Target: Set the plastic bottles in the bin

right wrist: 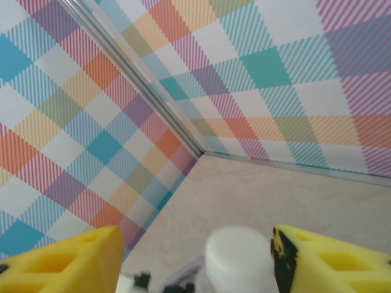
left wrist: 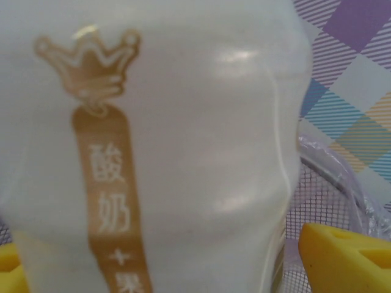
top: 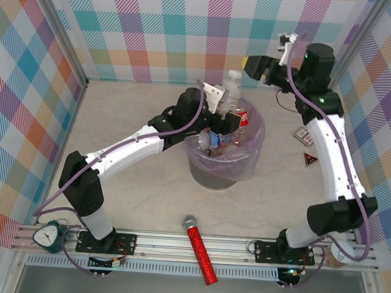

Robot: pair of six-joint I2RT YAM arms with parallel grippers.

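The white bottle is in my left gripper over the bin's far rim, so my right gripper should grip the bottle's white cap and move the bottle farther into the bin.
My left gripper is open around a milky white bottle with a white cap, which stands upright at the far rim of the bin. In the left wrist view that white bottle, with its gold crown label, sits between my yellow fingers, and the bin's mesh wall shows behind it. Several bottles lie in the lavender-lined bin, among them a red-labelled one and a clear one. My right gripper hangs open, high behind the bin. The white cap shows below its spread fingers.
A red glittery microphone lies at the near edge between the arm bases. Two small cards lie on the table right of the bin. Plaid walls close in the back and both sides.
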